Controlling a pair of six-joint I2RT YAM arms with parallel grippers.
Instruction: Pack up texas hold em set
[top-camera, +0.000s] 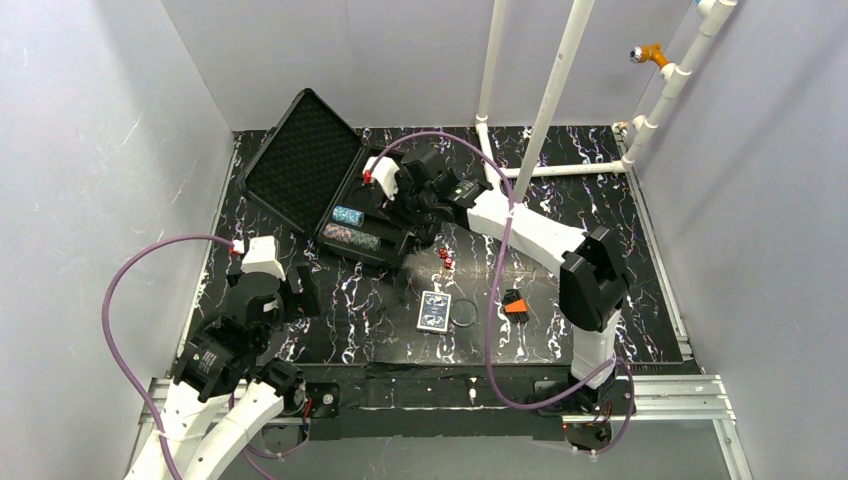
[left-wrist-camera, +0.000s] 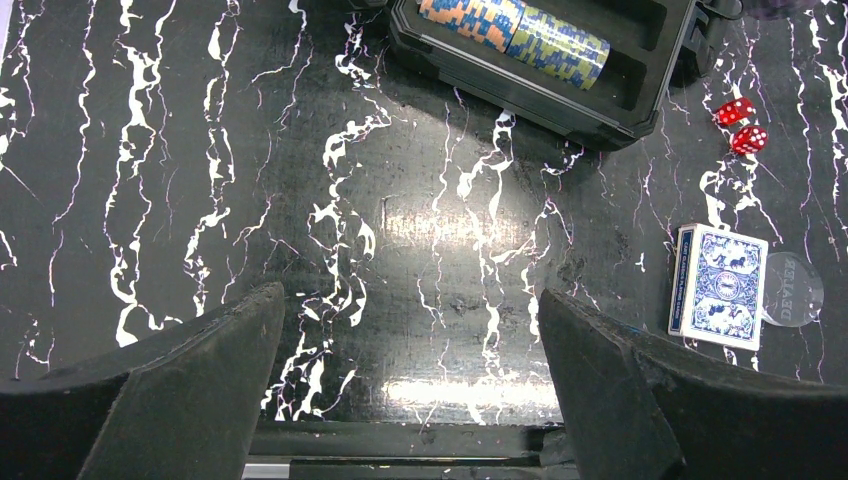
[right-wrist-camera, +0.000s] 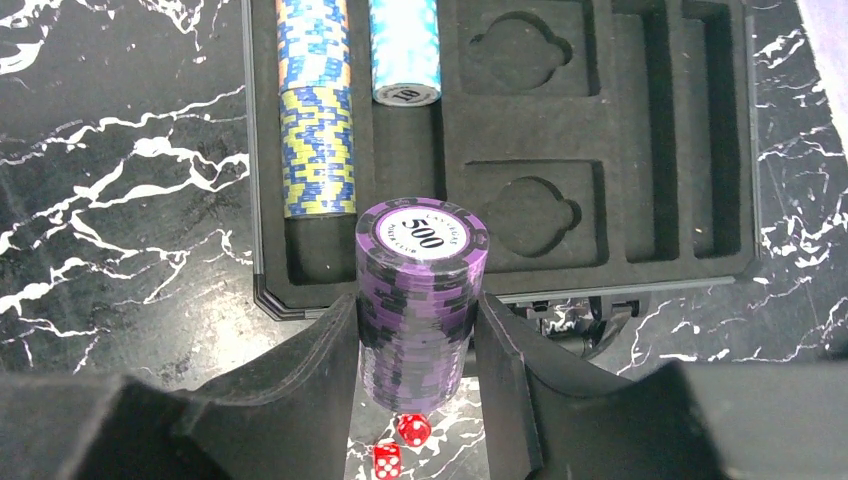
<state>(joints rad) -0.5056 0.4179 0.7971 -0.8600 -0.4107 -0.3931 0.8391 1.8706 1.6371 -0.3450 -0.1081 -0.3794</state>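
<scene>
The robot's right gripper should go on lowering the purple chip roll (right-wrist-camera: 420, 300), which points along the teal roll's open slot (right-wrist-camera: 408, 150), down there until it rests against the teal roll.
The black case lies open at the back left, its foam-lined lid (top-camera: 305, 160) raised and its moulded tray (right-wrist-camera: 640, 150) holding a blue-and-yellow chip roll (right-wrist-camera: 315, 110) and a teal roll (right-wrist-camera: 404, 45). My right gripper (right-wrist-camera: 415, 310) is shut on a purple chip roll (right-wrist-camera: 420, 290), held just over the tray's near edge; it also shows in the top view (top-camera: 415, 222). The blue-backed card deck (top-camera: 434, 311) and the clear round disc (top-camera: 465, 315) lie on the mat, also in the left wrist view: deck (left-wrist-camera: 718, 285), disc (left-wrist-camera: 795, 290). My left gripper (left-wrist-camera: 410, 300) is open and empty over bare mat.
Two red dice (right-wrist-camera: 400, 445) lie on the mat under the purple roll, also in the left wrist view (left-wrist-camera: 740, 125). A small orange-and-black object (top-camera: 514, 303) sits right of the disc. White pipes (top-camera: 550, 100) stand at the back right. Grey walls enclose the table.
</scene>
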